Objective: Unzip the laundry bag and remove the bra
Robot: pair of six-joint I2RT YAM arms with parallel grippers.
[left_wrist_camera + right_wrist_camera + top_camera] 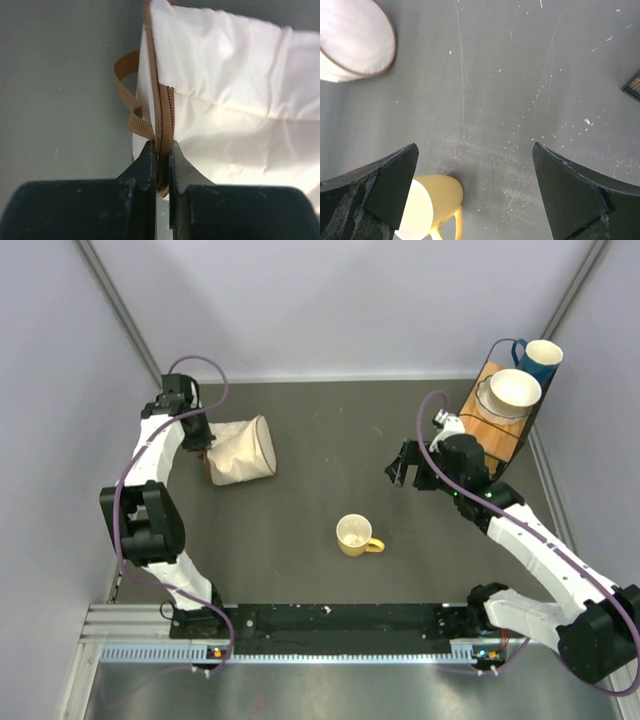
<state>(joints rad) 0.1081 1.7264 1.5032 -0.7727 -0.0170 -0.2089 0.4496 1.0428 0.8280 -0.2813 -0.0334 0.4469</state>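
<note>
The laundry bag is lying on its side with its brown rim trim facing away from my right gripper, so next my left gripper stands the bag upright before it unzips the bag.
The cream-white laundry bag lies on its side at the back left of the table. In the left wrist view the bag fills the right side, with its brown rim trim and a brown strap loop. My left gripper is shut on the bag's brown rim trim at its left end; it also shows in the top view. My right gripper is open and empty, hovering over bare table, with the bag's end far off. The bra is hidden.
A yellow mug stands at the table's middle, also low in the right wrist view. At the back right a wooden board holds a white bowl and a blue mug. Grey walls close three sides.
</note>
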